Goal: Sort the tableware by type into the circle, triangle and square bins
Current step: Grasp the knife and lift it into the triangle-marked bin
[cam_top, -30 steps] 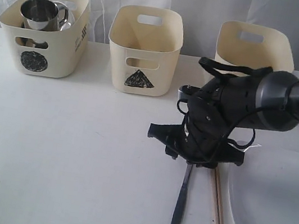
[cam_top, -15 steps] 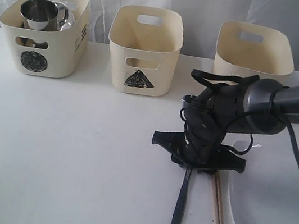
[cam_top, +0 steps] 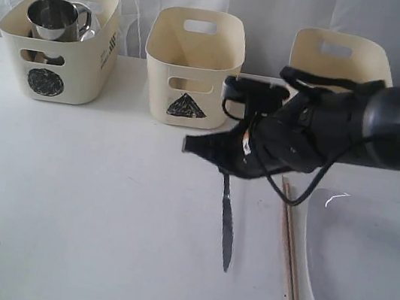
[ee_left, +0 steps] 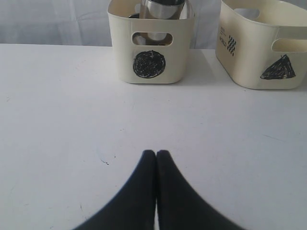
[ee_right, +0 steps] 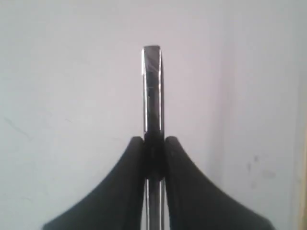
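The steel knife (cam_top: 226, 230) hangs by one end in front of the open triangle bin (cam_top: 196, 45), so my right gripper should keep lifting it until its loose end hangs inside.
My right gripper (cam_top: 225, 171) is shut on one end of the steel knife (cam_top: 226, 223), which hangs down and forward over the table in front of the triangle bin (cam_top: 191, 69). In the right wrist view the knife (ee_right: 152, 86) sticks out from between the closed fingers of the right gripper (ee_right: 154, 140). Two wooden chopsticks (cam_top: 291, 240) lie beside the white square plate (cam_top: 371, 268). The circle bin (cam_top: 57, 44) holds a steel mug (cam_top: 53, 18). The third bin (cam_top: 341, 62) is partly hidden by the arm, its mark unseen. My left gripper (ee_left: 156, 153) is shut and holds nothing, high over the table facing the circle bin (ee_left: 151, 52).
The three tubs stand in a row along the back of the white table (cam_top: 85, 200), before a white curtain. The plate runs off the right front corner. The triangle bin (ee_left: 264, 48) also shows in the left wrist view, and a mug (ee_left: 163, 7) shows above the circle bin's rim.
The right gripper has risen and swung left and back toward the triangle bin, carrying the knife up off the table. The chopsticks and plate stayed put.
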Robot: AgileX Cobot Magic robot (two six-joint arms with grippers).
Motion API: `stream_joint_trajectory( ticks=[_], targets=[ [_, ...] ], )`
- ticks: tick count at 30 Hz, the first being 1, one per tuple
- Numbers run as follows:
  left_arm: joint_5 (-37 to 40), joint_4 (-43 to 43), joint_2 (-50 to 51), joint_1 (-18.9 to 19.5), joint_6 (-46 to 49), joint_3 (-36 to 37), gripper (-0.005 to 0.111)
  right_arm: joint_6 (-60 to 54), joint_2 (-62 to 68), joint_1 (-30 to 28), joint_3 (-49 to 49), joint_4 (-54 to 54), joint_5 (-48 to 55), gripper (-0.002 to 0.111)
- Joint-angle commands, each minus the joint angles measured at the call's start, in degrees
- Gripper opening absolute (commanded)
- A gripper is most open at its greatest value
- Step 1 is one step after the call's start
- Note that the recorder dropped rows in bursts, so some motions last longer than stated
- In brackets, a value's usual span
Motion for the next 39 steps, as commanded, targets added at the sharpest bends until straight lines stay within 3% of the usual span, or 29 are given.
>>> stream_joint_trajectory(
  ticks=[1, 7, 16, 20, 28, 35, 37, 39],
  targets=[
    [-0.3, -0.1, -0.2, 0.2, -0.2, 0.2, 0.0, -3.8, -5.4, -1.2, 0.0, -0.6, -6.2, 0.0],
    [-0.3, -0.1, -0.2, 0.2, -0.2, 0.2, 0.0, -3.2, -6.1, -4.3, -4.1, -0.5, -12.5, 0.0],
    [-0.3, -0.1, -0.2, 0.2, -0.2, 0.2, 0.0, -2.9, 0.4, -10.1, -18.5, 1.3, -15.0, 0.0],
    [-0.3, -0.1, -0.2, 0.2, -0.2, 0.2, 0.0, 4.3, 7.1, -12.8, -26.4, 1.3, -18.3, 0.0],
    [-0.3, -0.1, -0.2, 0.2, -0.2, 0.2, 0.0, 11.8, 19.5, -13.8, -42.3, 1.3, -25.7, 0.0],
    [-0.3, -0.1, -0.2, 0.2, -0.2, 0.2, 0.0, 11.9, 29.7, -13.9, -56.1, 3.6, -23.7, 0.0],
    [-0.3, -0.1, -0.2, 0.2, -0.2, 0.2, 0.0, 11.8, 31.0, -13.9, -56.7, 3.5, -20.2, 0.004],
    [-0.3, -0.1, -0.2, 0.2, -0.2, 0.2, 0.0, 10.4, 30.7, -13.7, -56.6, 2.3, -17.2, 0.018]
  ],
)
